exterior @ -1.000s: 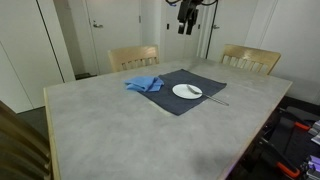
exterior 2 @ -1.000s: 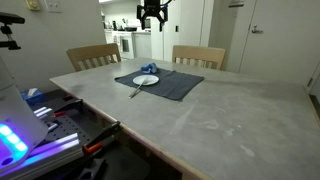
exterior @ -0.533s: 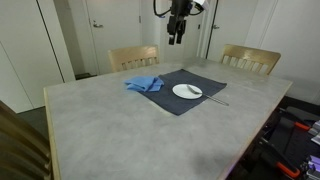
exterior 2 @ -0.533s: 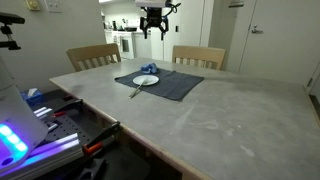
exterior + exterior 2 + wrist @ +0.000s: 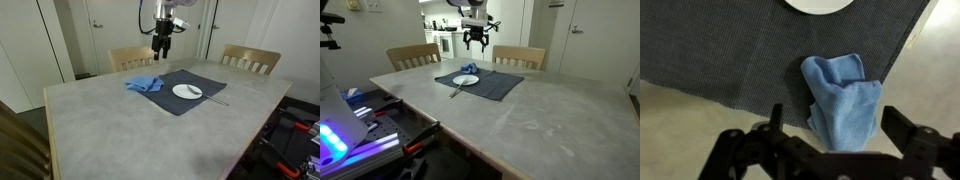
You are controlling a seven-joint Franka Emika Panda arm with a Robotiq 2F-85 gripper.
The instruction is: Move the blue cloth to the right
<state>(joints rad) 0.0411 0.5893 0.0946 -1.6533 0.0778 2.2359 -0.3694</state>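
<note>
I should keep lowering until my gripper can close on the cloth's bunched middle [image 5: 840, 108], with the crumpled blue cloth [image 5: 848, 100] between my open fingers, clear of the white plate.
The blue cloth [image 5: 143, 84] lies crumpled on the table, overlapping one edge of a dark grey placemat [image 5: 172, 102]. In an exterior view it shows as a small blue patch [image 5: 472, 68] at the mat's far edge. In the wrist view the cloth [image 5: 845, 98] lies half on the mat [image 5: 720, 50], between my two fingers. My gripper [image 5: 161, 48] hangs well above the table, roughly over the cloth, open and empty; it also shows in an exterior view [image 5: 474, 42] and in the wrist view [image 5: 840, 140].
A white plate [image 5: 187, 91] sits on the mat with a utensil [image 5: 216, 99] resting partly on it. Two wooden chairs [image 5: 133, 57] [image 5: 250, 58] stand at the table's far side. The table [image 5: 110, 130] is grey marble-look. Equipment clutter [image 5: 360, 115] sits beside it.
My gripper has come down and moved sideways from near the doorway to a spot above the cloth. The cloth, plate and mat have not moved.
</note>
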